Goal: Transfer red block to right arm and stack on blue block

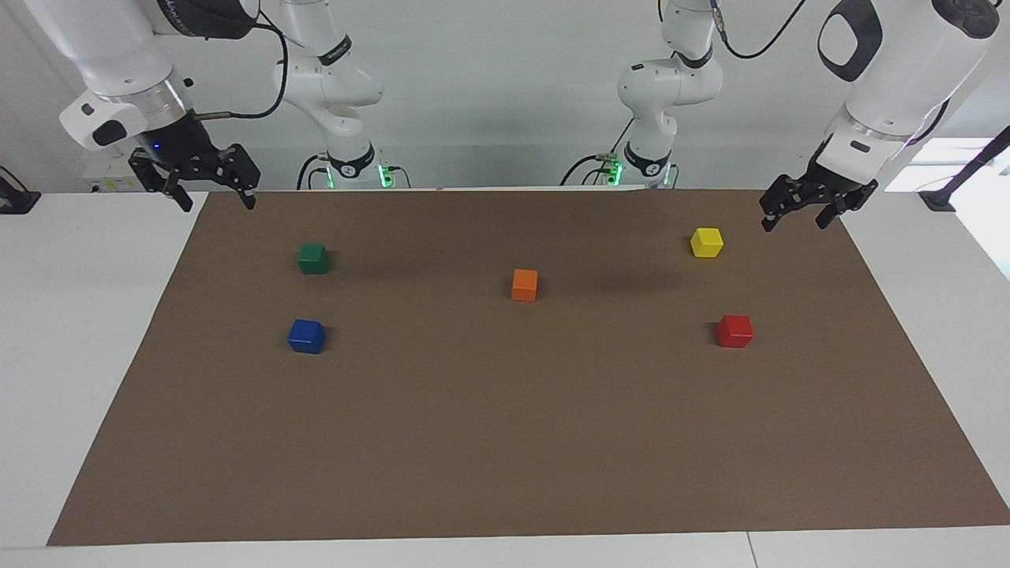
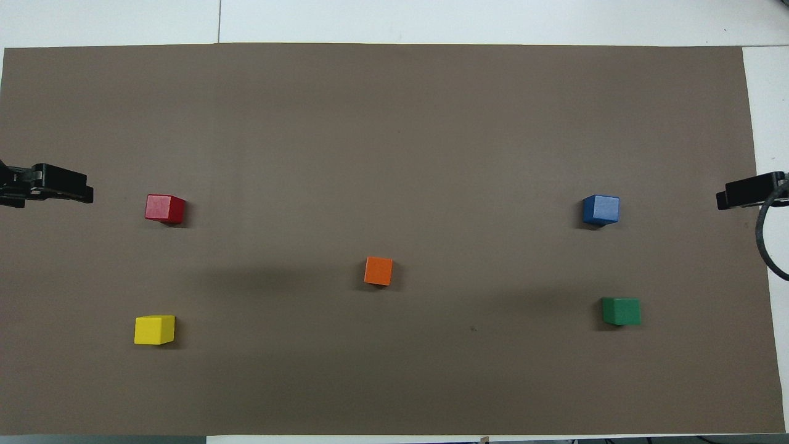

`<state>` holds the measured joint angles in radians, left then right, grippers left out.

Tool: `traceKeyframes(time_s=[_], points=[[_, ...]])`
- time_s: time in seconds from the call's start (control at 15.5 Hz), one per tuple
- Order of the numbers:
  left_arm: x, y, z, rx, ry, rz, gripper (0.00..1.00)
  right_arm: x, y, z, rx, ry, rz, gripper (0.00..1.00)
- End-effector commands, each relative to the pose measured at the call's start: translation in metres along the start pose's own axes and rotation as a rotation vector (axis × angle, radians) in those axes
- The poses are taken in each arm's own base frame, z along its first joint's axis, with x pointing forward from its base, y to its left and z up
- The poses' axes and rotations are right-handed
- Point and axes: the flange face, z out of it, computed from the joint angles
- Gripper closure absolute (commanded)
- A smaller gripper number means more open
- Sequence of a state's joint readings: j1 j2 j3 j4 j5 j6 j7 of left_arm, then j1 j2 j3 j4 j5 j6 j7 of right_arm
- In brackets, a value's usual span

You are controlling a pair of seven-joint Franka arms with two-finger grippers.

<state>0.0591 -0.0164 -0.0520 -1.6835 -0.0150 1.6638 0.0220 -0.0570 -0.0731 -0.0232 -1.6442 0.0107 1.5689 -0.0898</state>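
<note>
My open left gripper is heading toward the red block (image 2: 164, 208), with the red block standing clear of the yellow block (image 2: 155, 330). It should keep going and close once its fingers are on both sides of the red block.
The red block (image 1: 735, 330) sits on the brown mat toward the left arm's end; it also shows in the overhead view (image 2: 164, 208). The blue block (image 1: 306, 336) sits toward the right arm's end and shows in the overhead view too (image 2: 601, 209). My left gripper (image 1: 793, 225) is open and empty, raised over the mat's edge at its own end, apart from the red block. In the overhead view its tip (image 2: 86, 194) shows. My right gripper (image 1: 219, 203), with a blue wrist light, is open and empty over the mat's side edge at its end; its tip (image 2: 724, 200) shows from above.
A yellow block (image 1: 706, 242) lies beside the left gripper, nearer to the robots than the red block. An orange block (image 1: 524, 285) sits mid-mat. A green block (image 1: 313, 258) lies nearer to the robots than the blue block. White table (image 1: 79, 331) borders the mat.
</note>
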Motion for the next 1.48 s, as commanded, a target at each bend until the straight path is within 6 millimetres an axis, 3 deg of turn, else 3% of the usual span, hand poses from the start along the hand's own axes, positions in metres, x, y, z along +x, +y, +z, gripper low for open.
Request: traceKeyframes(time_s=[0.0,0.13,0.26,0.58,0.9,0.97,1.16,1.42], points=[[0.004,-0.011,0.05,-0.003,0.004,-0.011,0.0,-0.006,0.008,0.0,-0.017,0.004,0.023,0.0],[0.006,-0.012,0.097,-0.002,0.008,-0.012,0.0,-0.007,0.009,0.003,-0.015,-0.008,0.019,0.0],[0.009,-0.016,0.134,0.0,0.048,-0.018,0.0,-0.015,0.011,0.021,-0.011,-0.032,-0.051,0.0],[0.022,-0.026,0.192,0.034,0.021,0.01,0.0,-0.016,0.024,0.093,0.028,-0.021,-0.025,0.0],[0.036,-0.023,0.224,0.04,0.045,0.022,0.0,0.007,0.017,0.157,0.175,-0.043,-0.014,0.0],[0.037,-0.014,0.23,0.039,0.034,0.035,0.0,0.012,0.017,0.171,0.203,-0.025,-0.027,0.0],[0.039,-0.012,0.235,0.04,0.033,0.038,0.0,0.017,0.016,0.198,0.342,0.001,-0.054,0.0],[0.044,-0.011,0.259,0.036,0.023,0.017,0.0,0.019,0.012,0.229,0.539,0.023,-0.033,0.0]])
